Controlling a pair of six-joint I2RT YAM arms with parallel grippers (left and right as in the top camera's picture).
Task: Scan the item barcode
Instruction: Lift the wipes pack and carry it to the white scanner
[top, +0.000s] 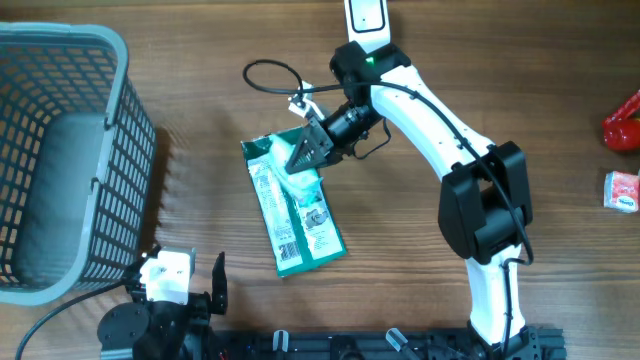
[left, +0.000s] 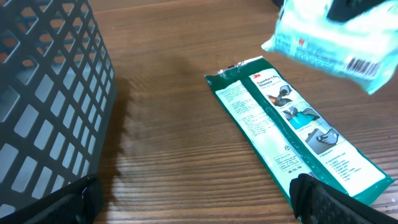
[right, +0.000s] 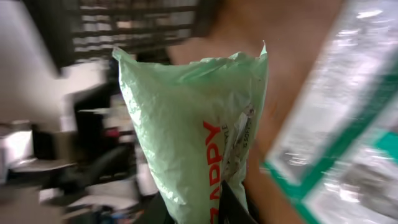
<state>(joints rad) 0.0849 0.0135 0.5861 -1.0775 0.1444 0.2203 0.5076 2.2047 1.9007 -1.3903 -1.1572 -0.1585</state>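
The packet's barcode faces back toward my base and away from the white scanner. My right gripper should move back, turn the packet and bring the barcode to the scanner.
A pale green packet with red lettering hangs in the air, with my right gripper shut on it. In the right wrist view the packet rises from between the right gripper's dark fingers. The left wrist view shows the packet at the top right, and a barcode is on its near corner. Under it a green and white glove package lies flat on the table. My left gripper stands open near the front edge, and nothing is between its fingers.
A grey mesh basket fills the left side, close to my left gripper. A black cable loops behind the packet. A red object and a small box lie at the far right edge.
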